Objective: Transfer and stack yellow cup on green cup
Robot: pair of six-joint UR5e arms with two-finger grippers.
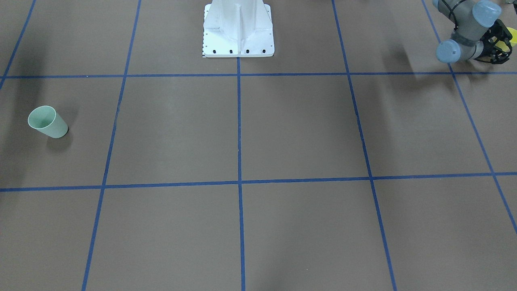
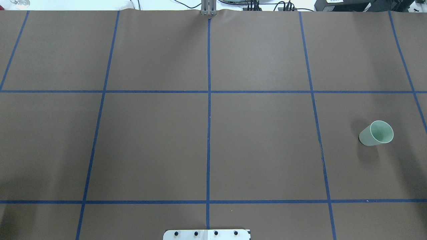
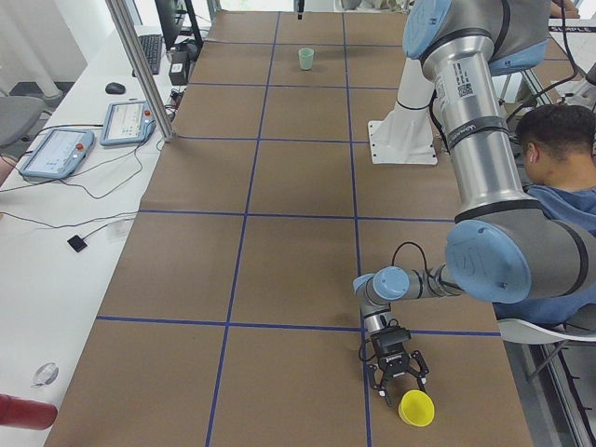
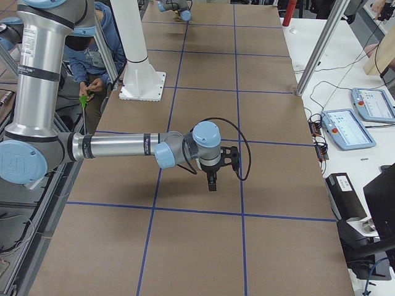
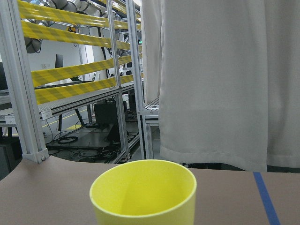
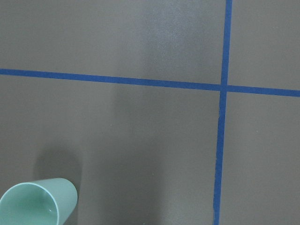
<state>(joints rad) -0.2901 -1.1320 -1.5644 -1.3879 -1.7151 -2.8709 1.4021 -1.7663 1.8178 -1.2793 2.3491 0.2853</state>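
The yellow side is all that shows inside the cup's open rim (image 5: 142,188), so the robot should expect the yellow cup (image 5: 149,218) to be empty and to have room for the right gripper's finger.
The yellow cup (image 3: 416,408) stands upright near the table's end on my left. It fills the lower middle of the left wrist view (image 5: 143,192) and shows as a sliver at the front-facing view's edge (image 1: 514,37). My left gripper (image 3: 402,382) is low beside it, with its fingers spread and nothing held; it also shows in the front-facing view (image 1: 504,44). The green cup (image 2: 376,133) stands upright on my right side, alone (image 1: 47,122). My right gripper (image 4: 213,179) hangs above the table, open. The right wrist view shows the green cup (image 6: 37,204) at its lower left.
The robot's white base (image 1: 238,30) stands at the table's middle rear edge. Blue tape lines (image 2: 208,100) grid the brown table. A seated person (image 3: 559,158) is beside the left arm. Control tablets (image 3: 56,154) lie on the side bench.
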